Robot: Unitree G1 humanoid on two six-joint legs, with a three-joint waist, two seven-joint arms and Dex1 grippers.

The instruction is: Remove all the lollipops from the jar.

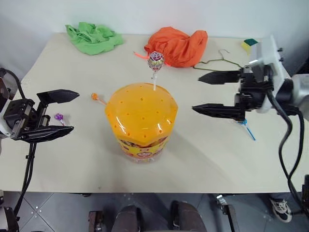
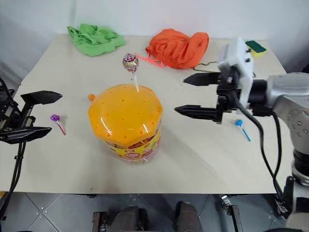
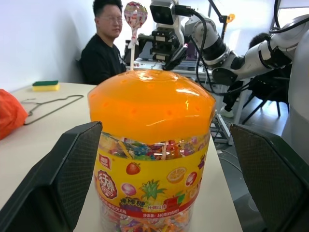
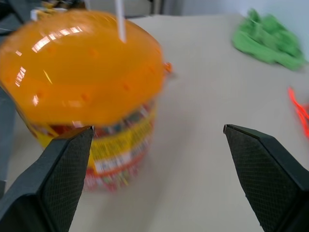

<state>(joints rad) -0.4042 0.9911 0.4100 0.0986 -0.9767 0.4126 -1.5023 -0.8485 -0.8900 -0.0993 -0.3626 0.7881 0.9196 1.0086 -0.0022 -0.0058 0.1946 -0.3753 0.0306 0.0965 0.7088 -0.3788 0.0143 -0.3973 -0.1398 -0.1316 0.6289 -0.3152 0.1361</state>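
The lollipop's white stick (image 1: 154, 82) stands upright in line with the right gripper's open fingers, so the robot should keep moving in until they close under the lollipop's head.
The jar (image 1: 141, 121), a clear tub with an orange domed lid, stands mid-table. One lollipop (image 1: 155, 61) on a white stick stands upright in a hole at the lid's far edge. Three other lollipops lie on the table: an orange-stick one (image 1: 96, 97) left of the jar, a purple one (image 1: 59, 117) by my left gripper, and a blue one (image 2: 240, 125) below my right gripper. My left gripper (image 1: 75, 112) is open, left of the jar and pointing at it. My right gripper (image 1: 196, 94) is open and empty, level to the right of the lid.
At the table's far side lie a green cloth (image 1: 94, 37), an orange cloth (image 1: 177, 46), a wire hanger (image 1: 219, 62) and a yellow-green sponge (image 1: 250, 44). A person (image 3: 104, 48) sits beyond the table's right end.
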